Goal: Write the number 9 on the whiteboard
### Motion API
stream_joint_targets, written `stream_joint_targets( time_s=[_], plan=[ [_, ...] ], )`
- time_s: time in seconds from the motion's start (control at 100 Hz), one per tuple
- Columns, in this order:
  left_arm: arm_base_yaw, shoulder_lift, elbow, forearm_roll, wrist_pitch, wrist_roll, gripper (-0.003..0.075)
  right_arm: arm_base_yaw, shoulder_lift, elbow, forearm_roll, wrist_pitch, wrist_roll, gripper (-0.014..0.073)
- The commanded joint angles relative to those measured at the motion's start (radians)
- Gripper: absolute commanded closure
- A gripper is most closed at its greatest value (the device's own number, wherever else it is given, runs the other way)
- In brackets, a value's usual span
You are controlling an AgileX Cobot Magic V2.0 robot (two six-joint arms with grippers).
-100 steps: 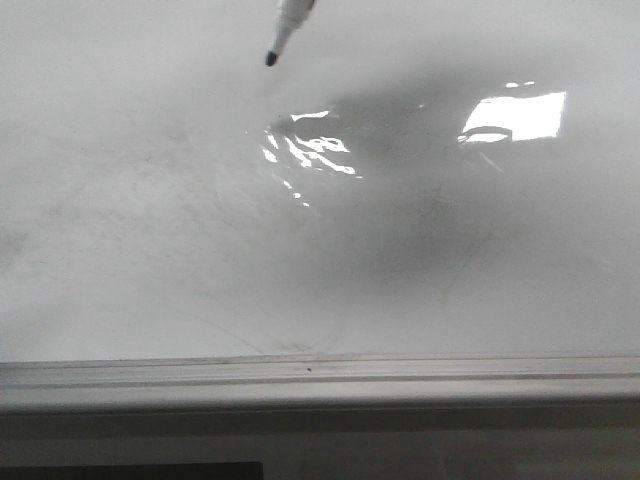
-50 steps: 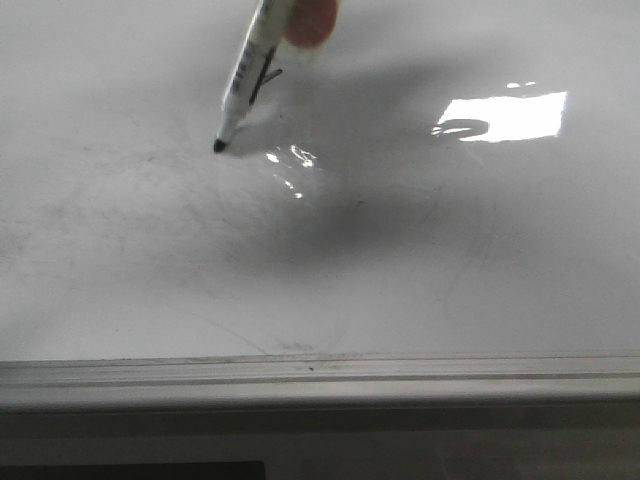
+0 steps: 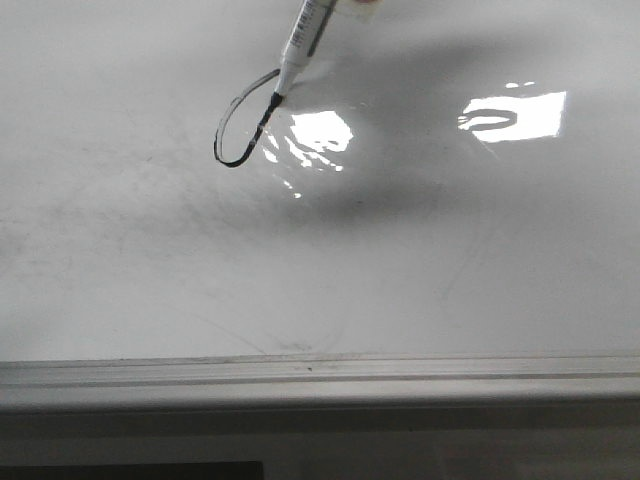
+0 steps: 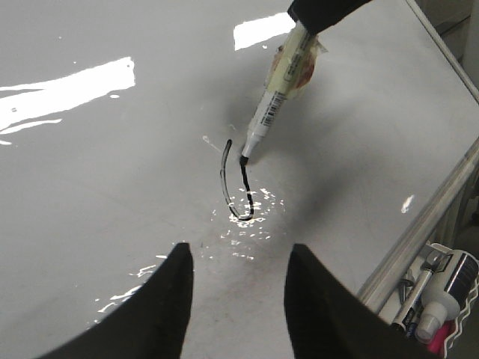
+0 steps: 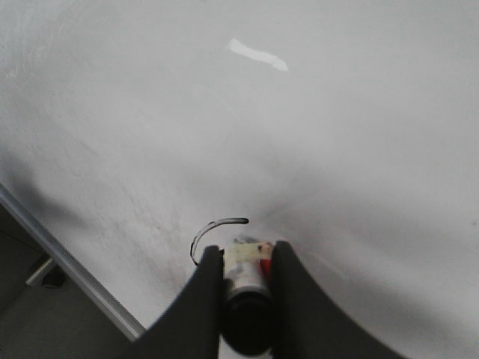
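The marker tip is already just under the loop's upper end, so the robot's right gripper should turn back down and draw the 9's tail toward the rail.
The glossy whiteboard fills the front view, with a glare patch and faint grey smudges. A thin black loop of the number 9 is drawn on it, open at the upper right; it also shows in the left wrist view as a curved line. My right gripper is shut on a white marker, whose tip touches the board at the loop's right side. In the left wrist view the marker leans down onto the line. My left gripper hovers open over bare board, just short of the loop.
A grey metal edge rail runs along the board's near side. Beyond the rail in the left wrist view, spare markers lie in a tray. A bright window reflection sits right of the marker.
The marker came down onto the board at the loop's upper right end, then swept down to the left, round and back up to the right, leaving a black loop where there was none.
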Motion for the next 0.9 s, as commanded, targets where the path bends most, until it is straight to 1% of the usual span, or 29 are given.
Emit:
stream_joint_targets(
  time_s=[0.0, 0.09, 0.22, 0.34, 0.39, 0.49, 0.61, 0.71, 0.89],
  plan=[
    [-0.005, 0.001, -0.028, -0.010, -0.074, -0.013, 0.0447, -0.019, -0.004, -0.006, -0.047, 0.006, -0.015, 0.0657],
    [-0.005, 0.001, -0.028, -0.010, -0.074, -0.013, 0.0447, -0.008, -0.006, 0.060, -0.016, 0.054, -0.015, 0.0657],
    [-0.005, 0.001, -0.028, -0.010, -0.074, -0.013, 0.0447, 0.022, -0.016, 0.135, 0.015, 0.020, -0.015, 0.0657],
    [-0.005, 0.003, -0.028, -0.006, -0.076, -0.013, 0.0447, 0.041, -0.047, 0.130, 0.041, -0.021, -0.015, 0.0657],
    [-0.005, 0.005, -0.028, -0.004, -0.078, -0.013, 0.0447, 0.063, -0.068, 0.122, 0.052, -0.046, -0.015, 0.0657],
    [-0.010, 0.037, -0.028, 0.000, -0.090, -0.013, 0.0447, 0.108, -0.083, 0.094, 0.059, -0.046, -0.015, 0.0657],
    [-0.063, 0.108, -0.029, 0.050, -0.145, -0.013, 0.0447, 0.147, -0.072, 0.075, 0.078, -0.059, -0.014, 0.0657],
    [-0.119, 0.185, -0.051, 0.085, -0.149, -0.013, 0.0447, 0.160, -0.046, 0.074, 0.089, -0.065, 0.001, 0.0657],
    [-0.141, 0.307, -0.095, 0.090, -0.195, -0.013, 0.0447, 0.205, -0.016, 0.074, 0.125, -0.104, 0.005, 0.0657]
  ],
)
